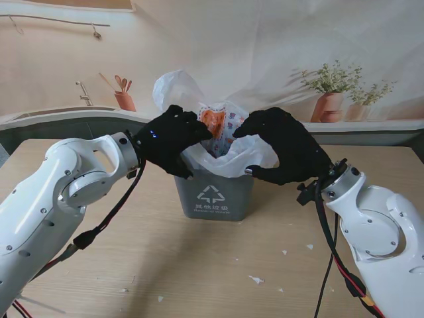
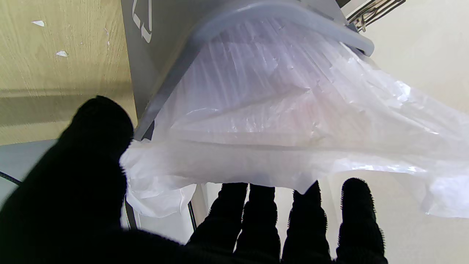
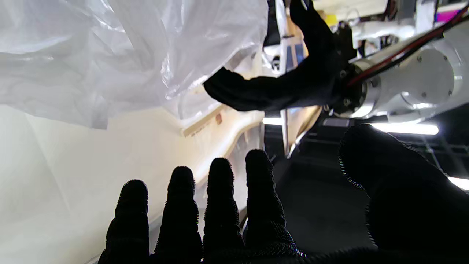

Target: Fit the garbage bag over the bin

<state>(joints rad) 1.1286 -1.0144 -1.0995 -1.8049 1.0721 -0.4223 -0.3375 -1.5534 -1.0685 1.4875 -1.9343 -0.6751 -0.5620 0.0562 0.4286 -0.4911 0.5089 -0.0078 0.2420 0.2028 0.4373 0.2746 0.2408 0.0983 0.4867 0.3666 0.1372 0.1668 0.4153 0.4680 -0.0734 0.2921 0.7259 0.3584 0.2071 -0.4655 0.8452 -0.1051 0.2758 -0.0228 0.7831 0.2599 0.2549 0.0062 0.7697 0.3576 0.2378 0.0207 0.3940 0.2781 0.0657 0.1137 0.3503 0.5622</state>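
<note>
The bag's edge point(image 1: 264, 158) will come out when I pull, and the bin will stay in place, because loose folds of the garbage bag point(image 1: 228, 163) hang over the bin's rim.
A grey bin point(image 1: 212, 197) with a white recycling mark stands mid-table. A thin white garbage bag point(image 1: 173, 89) sits in it, billowing up over the far rim and spilling over the right rim, with an orange-printed wrapper point(image 1: 215, 122) showing in its mouth. My left hand point(image 1: 169, 140), in a black glove, is at the bin's left rim. In the left wrist view the bag point(image 2: 274, 128) hangs out of the bin point(image 2: 165, 55), its edge brushing the fingertips point(image 2: 307, 205) with the thumb apart. My right hand point(image 1: 286, 147) arches open by the right rim. The bag point(image 3: 110, 55) lies beyond its spread fingers point(image 3: 223, 205).
Small white paper scraps point(image 1: 256, 279) lie on the wooden table nearer to me. Black cables point(image 1: 109, 215) hang under both forearms. Behind the table runs a ledge with potted plants point(image 1: 331, 93) at the right and a utensil pot point(image 1: 124, 99) at the left.
</note>
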